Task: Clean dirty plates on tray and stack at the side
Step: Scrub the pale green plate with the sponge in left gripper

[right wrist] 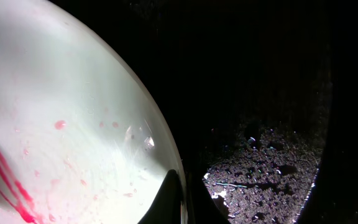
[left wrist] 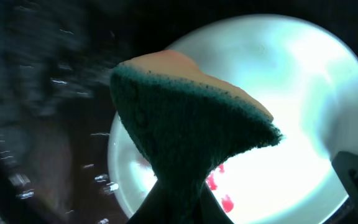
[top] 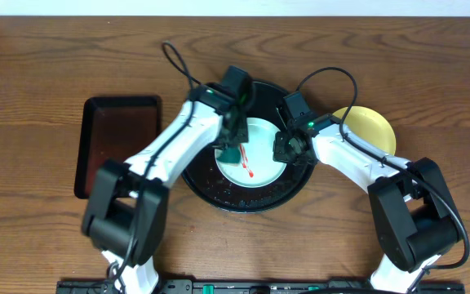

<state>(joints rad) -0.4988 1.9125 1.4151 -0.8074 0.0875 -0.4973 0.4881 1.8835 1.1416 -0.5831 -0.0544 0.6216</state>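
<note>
The sponge [top: 228,154] hovers near the plate's rim, beside the red smear [top: 246,160], so next my left gripper lowers it and rubs across the smear while my right gripper steadies the plate.
A pale blue-green plate [top: 261,163] with a red smear lies on the round black tray [top: 219,196]. My left gripper [top: 233,149] is shut on a green and yellow sponge [left wrist: 185,118], held at the plate's left part; the plate [left wrist: 303,93] and red spots show behind it. My right gripper [top: 288,151] is shut on the plate's right rim; the plate [right wrist: 61,124] fills the left of the right wrist view, with the wet tray [right wrist: 260,168] beside it. A pale yellow plate [top: 370,129] lies on the table to the right of the tray.
A smaller dark rectangular tray [top: 117,143] lies on the wooden table at the left. Both arms' cables loop above the black tray.
</note>
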